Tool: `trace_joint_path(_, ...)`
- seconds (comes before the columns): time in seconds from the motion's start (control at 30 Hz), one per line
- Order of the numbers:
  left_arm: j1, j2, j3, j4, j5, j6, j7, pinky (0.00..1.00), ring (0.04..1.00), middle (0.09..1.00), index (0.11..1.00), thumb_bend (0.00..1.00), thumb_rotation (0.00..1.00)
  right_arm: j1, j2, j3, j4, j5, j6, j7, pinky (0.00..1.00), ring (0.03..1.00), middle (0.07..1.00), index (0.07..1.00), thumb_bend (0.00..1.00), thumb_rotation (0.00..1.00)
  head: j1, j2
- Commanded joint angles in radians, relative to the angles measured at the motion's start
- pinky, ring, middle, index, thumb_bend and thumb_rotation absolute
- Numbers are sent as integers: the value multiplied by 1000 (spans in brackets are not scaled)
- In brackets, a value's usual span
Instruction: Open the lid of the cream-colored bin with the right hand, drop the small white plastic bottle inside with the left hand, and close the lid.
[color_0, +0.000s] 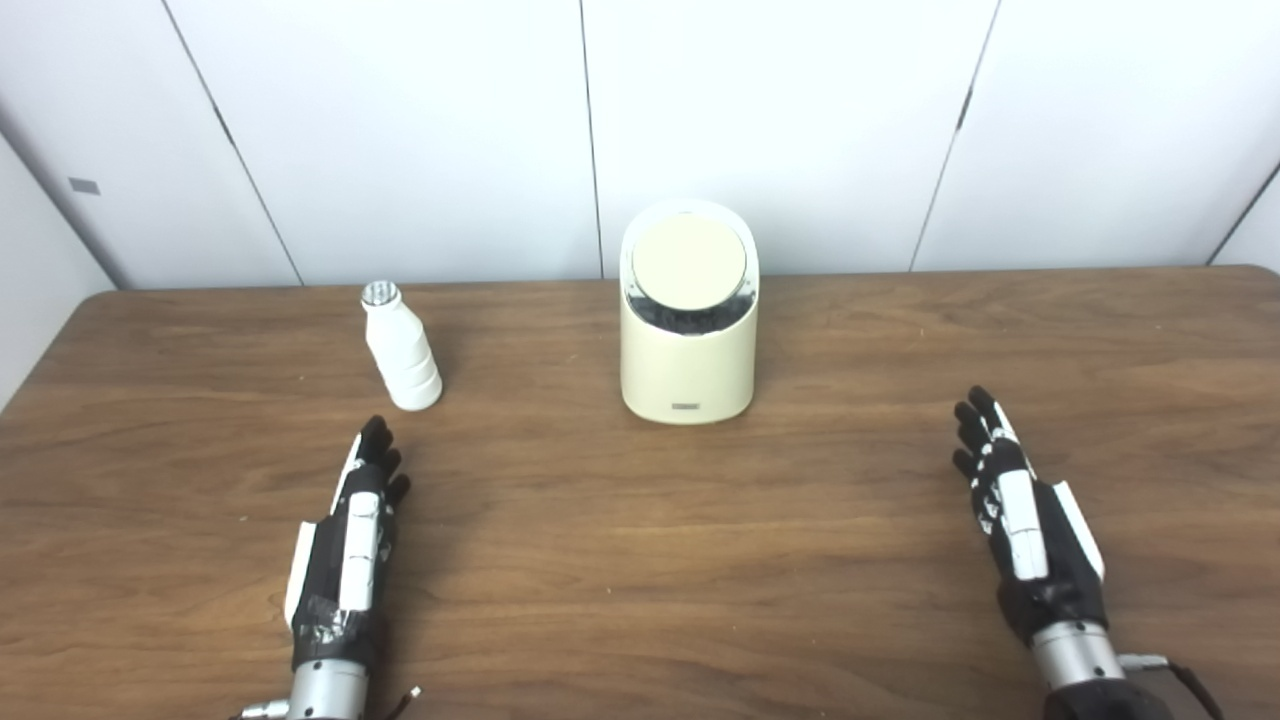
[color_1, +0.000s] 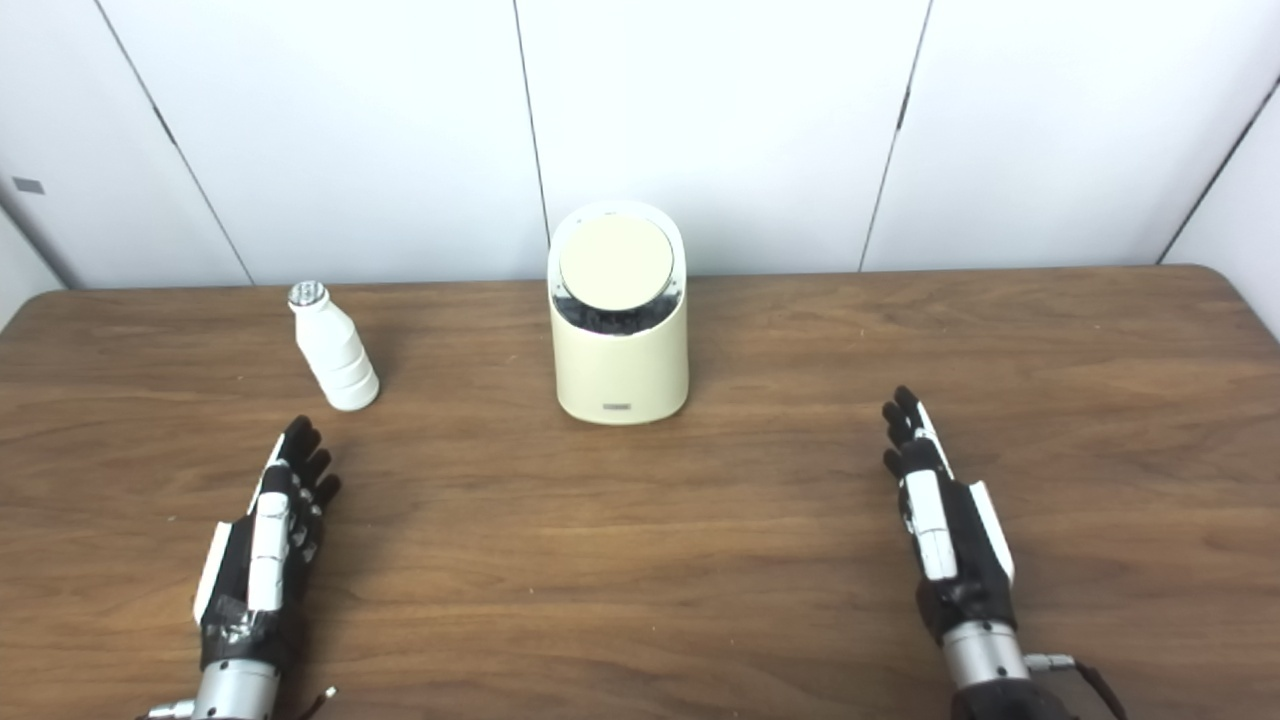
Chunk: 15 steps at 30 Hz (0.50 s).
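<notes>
My gripper will make the lid (color_0: 689, 260) swing up toward the wall and stay up when I open it, because the dark strip (color_0: 692, 317) runs along the round lid's front edge.
The cream-colored bin (color_0: 688, 365) stands at the table's middle, toward the back, with its round slanted lid (color_0: 688, 261) shut. The small white plastic bottle (color_0: 401, 350) with a silver cap stands upright to the left of the bin. My left hand (color_0: 352, 530) is held open above the table, its fingertips a little in front of the bottle and apart from it. My right hand (color_0: 1020, 510) is held open above the table, well to the right of the bin and nearer to me. Both hands hold nothing.
The wooden table (color_0: 640, 560) spans the view, with its back edge against a white panelled wall (color_0: 800, 120). Bare wood lies between the two hands and in front of the bin.
</notes>
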Motion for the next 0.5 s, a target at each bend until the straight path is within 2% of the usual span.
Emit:
trace_joint_path(0.0,-8,6,2,1,-6,-7,4,1000,995,1000,1000,600,902,-54,-4,6,-44,-27,4,-16,1000,981,973,964,695,932,-2,-4)
trace_joint_path(0.1,-5,6,-1,5,-6,-13,0,1000,998,1000,1000,582,912,-101,-14,14,-64,-45,39,-12,1000,993,975,967,735,897,-6,-7)
trace_joint_path(0.2,-3,4,-4,7,3,-18,2,1000,995,1000,1000,606,911,-153,-30,23,-86,-46,84,4,1000,979,976,974,766,840,-4,-9)
trace_joint_path(0.4,-1,3,-11,15,13,-29,3,1000,1000,1000,1000,618,912,-266,-50,55,-106,-90,149,10,996,980,968,959,731,742,-6,-19)
trace_joint_path(0.47,-3,6,-14,27,24,-49,1,1000,999,1000,1000,613,927,-306,-57,76,-106,-134,166,6,944,969,962,955,763,728,-9,-21)
